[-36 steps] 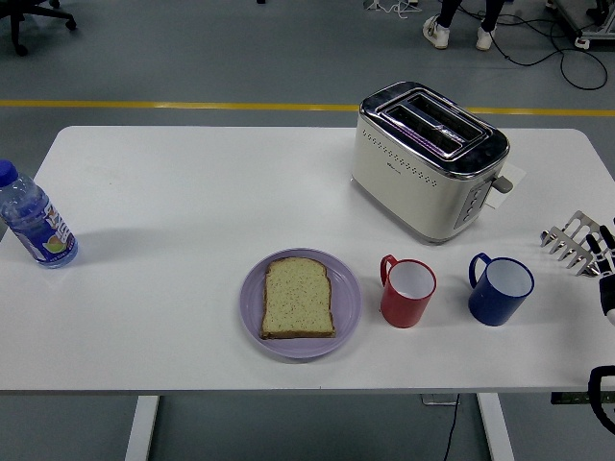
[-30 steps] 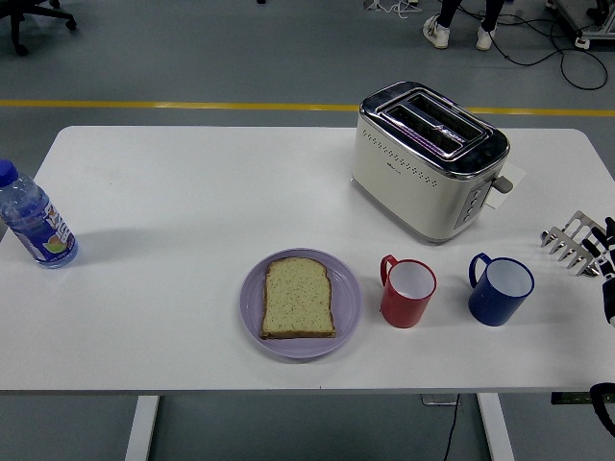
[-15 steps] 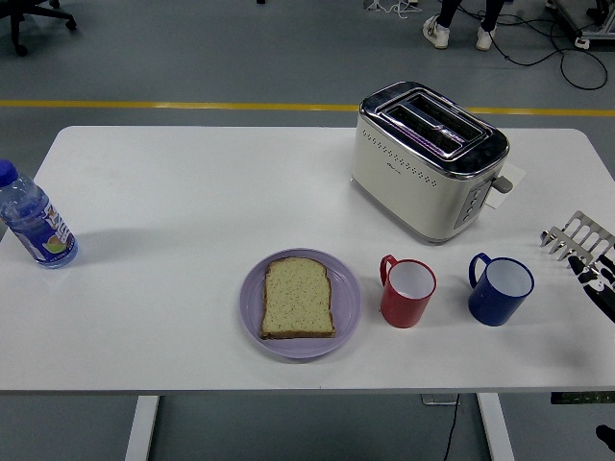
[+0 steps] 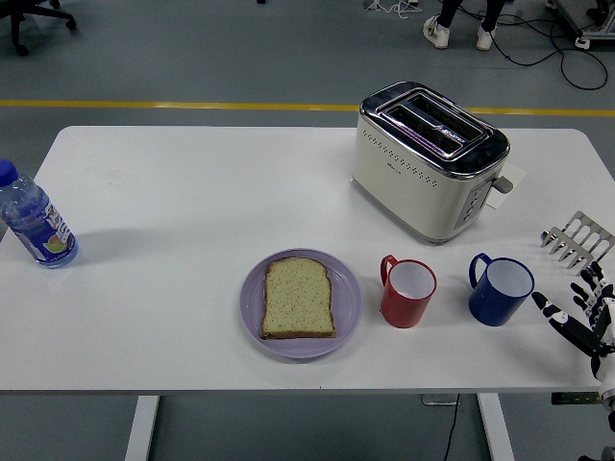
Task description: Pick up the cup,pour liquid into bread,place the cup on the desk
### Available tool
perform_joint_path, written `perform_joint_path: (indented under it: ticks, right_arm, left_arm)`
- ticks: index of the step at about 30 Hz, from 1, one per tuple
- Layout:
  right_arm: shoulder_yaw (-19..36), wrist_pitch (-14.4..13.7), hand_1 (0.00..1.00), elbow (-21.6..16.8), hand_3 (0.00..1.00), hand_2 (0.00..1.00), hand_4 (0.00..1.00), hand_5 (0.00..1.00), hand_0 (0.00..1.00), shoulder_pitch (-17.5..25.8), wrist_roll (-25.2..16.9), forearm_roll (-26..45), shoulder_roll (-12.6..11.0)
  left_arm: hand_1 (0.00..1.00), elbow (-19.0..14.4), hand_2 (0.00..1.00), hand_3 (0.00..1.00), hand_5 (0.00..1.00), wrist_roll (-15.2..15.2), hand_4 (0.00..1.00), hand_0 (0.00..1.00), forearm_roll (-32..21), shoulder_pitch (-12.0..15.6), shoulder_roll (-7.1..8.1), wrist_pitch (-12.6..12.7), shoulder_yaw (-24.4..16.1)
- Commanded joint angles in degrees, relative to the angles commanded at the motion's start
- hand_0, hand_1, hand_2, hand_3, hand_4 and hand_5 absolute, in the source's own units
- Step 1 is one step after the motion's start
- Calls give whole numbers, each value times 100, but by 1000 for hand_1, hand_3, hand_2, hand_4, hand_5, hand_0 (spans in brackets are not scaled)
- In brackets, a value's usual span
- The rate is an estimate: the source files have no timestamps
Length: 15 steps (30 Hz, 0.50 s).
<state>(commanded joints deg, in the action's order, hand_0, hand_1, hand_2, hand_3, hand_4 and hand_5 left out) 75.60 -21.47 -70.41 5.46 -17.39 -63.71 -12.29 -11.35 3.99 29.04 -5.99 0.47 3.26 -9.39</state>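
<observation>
The inside (image 4: 509, 278) of the blue cup (image 4: 497, 300) looks plain white, so I should expect the pour to be empty and the bread to look the same.
A slice of bread (image 4: 299, 298) lies on a lilac plate (image 4: 252, 309) near the table's front edge. To its right stand a red cup (image 4: 408, 292) and a blue cup (image 4: 500, 289), both upright with handles turned to the back left. My right hand (image 4: 578, 317) comes in at the lower right with its fingers spread, holding nothing. Its nearest fingertip is a short gap to the right of the blue cup, not touching it. The left hand is out of view.
A cream and chrome toaster (image 4: 430, 159) stands behind the cups. A small metal rack (image 4: 577, 240) sits at the right edge, just behind my right hand. A water bottle (image 4: 35, 219) stands at the far left edge.
My right hand has come down from the metal rack and swung left toward the blue cup, fingers now spread. Nothing on the table has moved.
</observation>
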Motion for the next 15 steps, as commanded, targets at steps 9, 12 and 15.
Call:
perform_joint_path:
  ticks: [9, 12, 15]
  right_arm:
    - [-159, 20, 899, 190, 998, 984, 998, 169, 946, -46, 24, -266, 70]
    - [-190, 28, 900, 196, 998, 983, 998, 169, 943, -42, 2, -297, 80]
    - [-224, 27, 900, 170, 998, 983, 998, 169, 943, -29, -18, -311, 63]
  left_arm:
    - [646, 0, 656, 551, 833, 3, 322, 635, -30, 38, -4, -4, 66]
    - [646, -1, 656, 551, 834, 2, 323, 635, -30, 43, -6, -5, 75]
    - [646, -1, 656, 551, 834, 3, 323, 635, -41, 52, -8, -5, 89]
